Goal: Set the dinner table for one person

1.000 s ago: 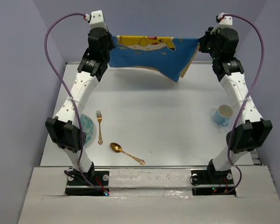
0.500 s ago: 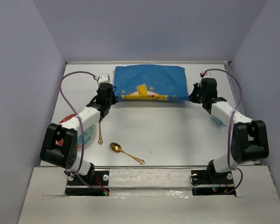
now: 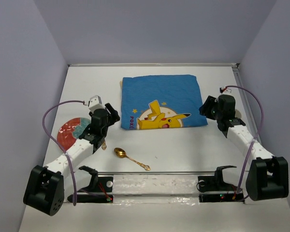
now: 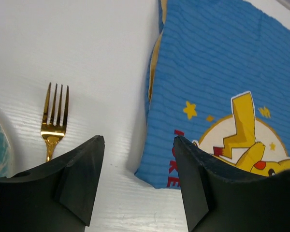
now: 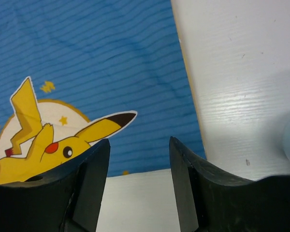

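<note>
The blue placemat (image 3: 159, 104) is too far away from the table's front edge, so my right gripper should pinch its near corner (image 3: 206, 124) and pull it nearer alongside my left gripper.
The blue placemat (image 3: 162, 99) with the yellow Pikachu print lies flat on the white dinner table (image 3: 183, 145), behind the middle. My left gripper (image 3: 115, 114) stands open at the mat's near left corner, holding nothing. In the left wrist view the mat (image 4: 217, 72) has its corner between the open fingers of that gripper (image 4: 137, 145), apart from both. My right gripper (image 3: 204, 108) is open at the mat's near right corner. In the right wrist view the mat's (image 5: 96, 58) near edge runs just ahead of that gripper (image 5: 139, 145), which is empty.
A gold fork (image 4: 55, 113) lies left of the mat, mostly under my left arm from above. A gold spoon (image 3: 130, 158) lies near the front edge. A red and teal plate (image 3: 70, 133) sits at the left. A pale blue cup (image 3: 238, 114) peeks out behind my right arm.
Both arms came down and toward the near side, spreading the mat flat on the table. Both grippers then opened and let go of its corners.
</note>
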Motion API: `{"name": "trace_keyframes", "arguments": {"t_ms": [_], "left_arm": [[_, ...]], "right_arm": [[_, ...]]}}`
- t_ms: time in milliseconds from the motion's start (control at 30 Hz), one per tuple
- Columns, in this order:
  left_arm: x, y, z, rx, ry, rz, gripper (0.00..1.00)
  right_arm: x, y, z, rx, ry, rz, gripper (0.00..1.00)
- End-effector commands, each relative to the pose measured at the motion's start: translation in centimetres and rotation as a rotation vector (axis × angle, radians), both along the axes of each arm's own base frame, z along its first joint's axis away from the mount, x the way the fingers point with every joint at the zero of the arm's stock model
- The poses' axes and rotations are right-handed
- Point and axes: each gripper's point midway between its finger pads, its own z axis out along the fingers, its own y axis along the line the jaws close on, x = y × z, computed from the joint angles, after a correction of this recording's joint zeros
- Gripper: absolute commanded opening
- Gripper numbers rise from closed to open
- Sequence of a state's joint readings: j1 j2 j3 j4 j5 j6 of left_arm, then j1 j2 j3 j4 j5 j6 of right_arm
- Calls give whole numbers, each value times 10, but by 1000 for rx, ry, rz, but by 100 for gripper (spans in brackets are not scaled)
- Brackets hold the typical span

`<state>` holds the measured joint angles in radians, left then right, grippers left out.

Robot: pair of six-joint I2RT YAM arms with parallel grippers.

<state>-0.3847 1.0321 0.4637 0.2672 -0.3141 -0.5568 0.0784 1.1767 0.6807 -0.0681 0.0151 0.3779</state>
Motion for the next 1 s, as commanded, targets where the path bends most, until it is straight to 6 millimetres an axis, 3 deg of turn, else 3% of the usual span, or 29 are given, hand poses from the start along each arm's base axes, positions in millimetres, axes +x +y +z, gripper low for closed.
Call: {"name": "trace_keyframes", "arguments": {"t_ms": [0, 67, 100, 167, 300, 467, 567, 600, 667, 733, 967], "left_arm": [[-9, -19, -13, -30, 38, -37, 67], [-9, -31, -15, -25, 60, -63, 64], [-10, -31, -31, 11, 118, -61, 64], [-7, -32, -40, 37, 153, -55, 63], [-3, -38, -62, 55, 223, -62, 61], [2, -42, -76, 37, 242, -60, 56], [3, -46, -80, 36, 251, -68, 44], [3, -45, -80, 39, 249, -67, 28], [1, -42, -82, 50, 249, -64, 12], [-1, -36, -84, 77, 258, -52, 3], [-4, -28, -85, 94, 254, -37, 0]], "right_arm": [[-17, 9, -1, 44, 4, 39, 58], [-17, 7, -11, 40, 28, 26, 58], [-15, 7, -14, 42, 44, 19, 56], [-14, 9, -19, 54, 71, 20, 53], [-13, 14, -15, 97, 40, 19, 43], [-11, 13, -21, 113, 55, -8, 50], [-9, 8, -38, 114, 106, -60, 67], [-8, 7, -45, 121, 127, -81, 71], [-4, -1, -50, 108, 129, -131, 71], [-2, -7, -50, 110, 122, -185, 68], [-9, -20, -58, 124, 128, -302, 62]]}}
